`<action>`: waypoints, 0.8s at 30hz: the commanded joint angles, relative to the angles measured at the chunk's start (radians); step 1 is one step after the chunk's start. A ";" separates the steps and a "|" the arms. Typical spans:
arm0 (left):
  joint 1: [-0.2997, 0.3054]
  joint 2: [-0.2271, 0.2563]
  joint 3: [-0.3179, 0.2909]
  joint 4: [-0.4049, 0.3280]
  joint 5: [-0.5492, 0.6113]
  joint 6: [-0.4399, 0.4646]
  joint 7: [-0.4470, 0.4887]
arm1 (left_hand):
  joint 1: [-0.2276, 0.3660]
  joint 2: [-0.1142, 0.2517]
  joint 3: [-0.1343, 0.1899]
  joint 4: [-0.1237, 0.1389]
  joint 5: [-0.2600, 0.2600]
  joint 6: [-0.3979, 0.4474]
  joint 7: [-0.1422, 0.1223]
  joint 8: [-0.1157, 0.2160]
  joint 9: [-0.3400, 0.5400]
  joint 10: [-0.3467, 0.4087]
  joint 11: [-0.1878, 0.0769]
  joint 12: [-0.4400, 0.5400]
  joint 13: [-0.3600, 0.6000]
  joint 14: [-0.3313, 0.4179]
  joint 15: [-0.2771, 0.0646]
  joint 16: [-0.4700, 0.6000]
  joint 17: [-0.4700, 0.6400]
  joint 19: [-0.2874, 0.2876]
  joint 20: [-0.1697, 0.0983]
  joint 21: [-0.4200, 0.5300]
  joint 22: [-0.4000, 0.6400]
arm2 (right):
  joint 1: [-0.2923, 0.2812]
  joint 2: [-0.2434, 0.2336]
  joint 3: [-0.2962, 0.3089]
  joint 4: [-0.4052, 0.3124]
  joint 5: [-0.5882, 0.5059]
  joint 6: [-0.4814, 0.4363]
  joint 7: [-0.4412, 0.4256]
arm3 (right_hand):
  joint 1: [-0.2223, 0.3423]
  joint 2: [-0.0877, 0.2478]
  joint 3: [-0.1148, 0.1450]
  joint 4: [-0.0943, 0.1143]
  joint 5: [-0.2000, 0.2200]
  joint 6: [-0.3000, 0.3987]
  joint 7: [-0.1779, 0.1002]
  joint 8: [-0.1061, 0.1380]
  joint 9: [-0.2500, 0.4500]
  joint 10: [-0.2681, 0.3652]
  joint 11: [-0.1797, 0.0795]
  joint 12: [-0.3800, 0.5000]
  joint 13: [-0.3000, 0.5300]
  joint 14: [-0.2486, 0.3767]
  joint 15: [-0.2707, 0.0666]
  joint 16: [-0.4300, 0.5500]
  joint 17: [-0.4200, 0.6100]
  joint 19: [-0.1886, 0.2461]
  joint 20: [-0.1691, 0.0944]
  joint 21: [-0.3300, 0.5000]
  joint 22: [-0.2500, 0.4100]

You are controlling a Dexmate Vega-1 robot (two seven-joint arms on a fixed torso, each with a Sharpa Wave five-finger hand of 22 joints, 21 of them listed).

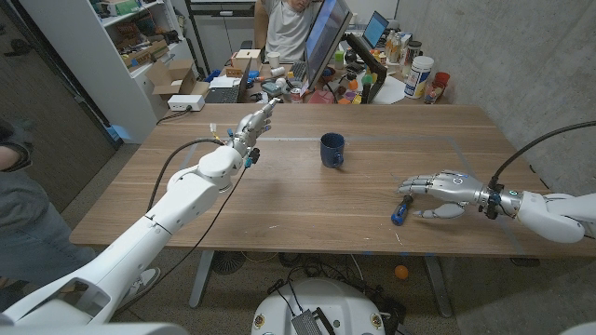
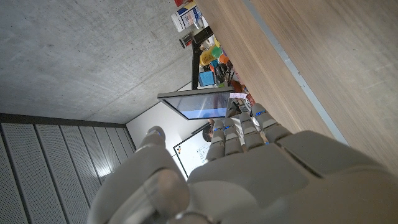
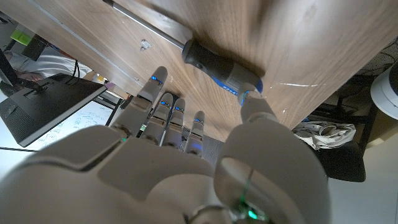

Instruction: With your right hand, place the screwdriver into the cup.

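The dark blue cup's opening (image 1: 332,139) is much wider than the screwdriver's thin stem (image 1: 402,211). The screwdriver will lean on the cup's rim when I put it inside.
A dark blue cup (image 1: 332,149) stands upright near the middle of the wooden table (image 1: 279,205). The screwdriver (image 1: 400,212), with a black and blue handle, lies on the table toward the right front. My right hand (image 1: 445,191) hovers just right of it, fingers spread and reaching over it, holding nothing. In the right wrist view the screwdriver (image 3: 217,62) lies just past my right hand (image 3: 186,168), with the thumb tip (image 3: 256,107) at the handle's blue end. My left hand (image 1: 253,126) is raised at the far left of the table, fingers straight, holding nothing; it also appears as the left hand (image 2: 249,168).
A person (image 1: 289,28) sits behind the table's far edge among a monitor (image 1: 326,37), laptops, bottles and a white can (image 1: 419,76). Another person (image 1: 14,186) stands at the left edge. A thin tape line (image 1: 289,139) runs across the table behind the cup.
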 commanded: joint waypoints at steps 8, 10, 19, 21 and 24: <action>-0.029 -0.015 0.018 0.006 0.011 0.035 0.009 | 0.002 0.008 0.002 -0.004 -0.001 0.011 -0.002 0.000 0.003 0.009 0.003 -0.003 0.003 0.004 0.005 -0.004 0.004 0.001 0.011 -0.009 0.002 | 0.134 0.060 -0.131 0.076 -0.076 0.022 -0.006 | 0.051 -0.009 0.028 0.008 0.004 0.019 -0.008 0.014 0.005 -0.024 0.024 0.001 0.005 -0.025 -0.007 -0.005 0.005 -0.019 0.018 -0.002 0.002; -0.030 -0.018 0.018 0.010 0.010 0.033 0.008 | 0.002 0.009 0.002 -0.004 -0.001 0.011 -0.002 0.000 0.003 0.009 0.001 -0.003 0.003 0.005 0.004 -0.004 0.004 0.001 0.010 -0.010 0.002 | 0.145 0.066 -0.142 0.088 -0.076 0.030 -0.006 | 0.054 -0.009 0.029 0.008 0.004 0.019 -0.009 0.014 0.005 -0.025 0.024 0.001 0.005 -0.027 -0.006 -0.005 0.005 -0.022 0.019 -0.002 0.002; -0.030 -0.023 0.019 0.017 0.009 0.035 0.012 | 0.001 0.010 0.002 -0.005 -0.001 0.012 -0.002 0.000 0.003 0.010 0.003 -0.003 0.003 0.004 0.003 -0.005 0.004 0.000 0.012 -0.014 0.002 | 0.158 0.067 -0.172 0.114 -0.053 0.050 0.010 | 0.067 -0.012 0.036 0.011 0.002 0.026 -0.009 0.017 0.005 -0.029 0.024 0.003 0.007 -0.030 -0.004 -0.003 0.006 -0.027 0.028 -0.001 0.002; -0.030 -0.023 0.019 0.017 0.009 0.036 0.013 | 0.000 0.010 0.002 -0.005 -0.001 0.011 -0.003 -0.001 0.003 0.010 0.002 -0.003 0.003 0.004 0.003 -0.004 0.004 0.000 0.012 -0.015 0.002 | 0.155 0.064 -0.175 0.117 -0.044 0.051 0.017 | 0.069 -0.013 0.037 0.012 0.002 0.028 -0.010 0.017 0.005 -0.029 0.023 0.004 0.007 -0.029 -0.005 -0.002 0.007 -0.028 0.029 -0.001 0.002; -0.030 -0.025 0.019 0.021 0.007 0.034 0.013 | 0.000 0.010 0.002 -0.005 -0.001 0.011 -0.003 -0.001 0.003 0.010 0.002 -0.004 0.003 0.005 0.004 -0.004 0.004 0.000 0.013 -0.016 0.002 | 0.152 0.062 -0.180 0.120 -0.036 0.051 0.024 | 0.072 -0.014 0.038 0.013 0.001 0.031 -0.011 0.018 0.005 -0.031 0.020 0.004 0.007 -0.029 -0.004 -0.001 0.007 -0.030 0.031 -0.001 0.003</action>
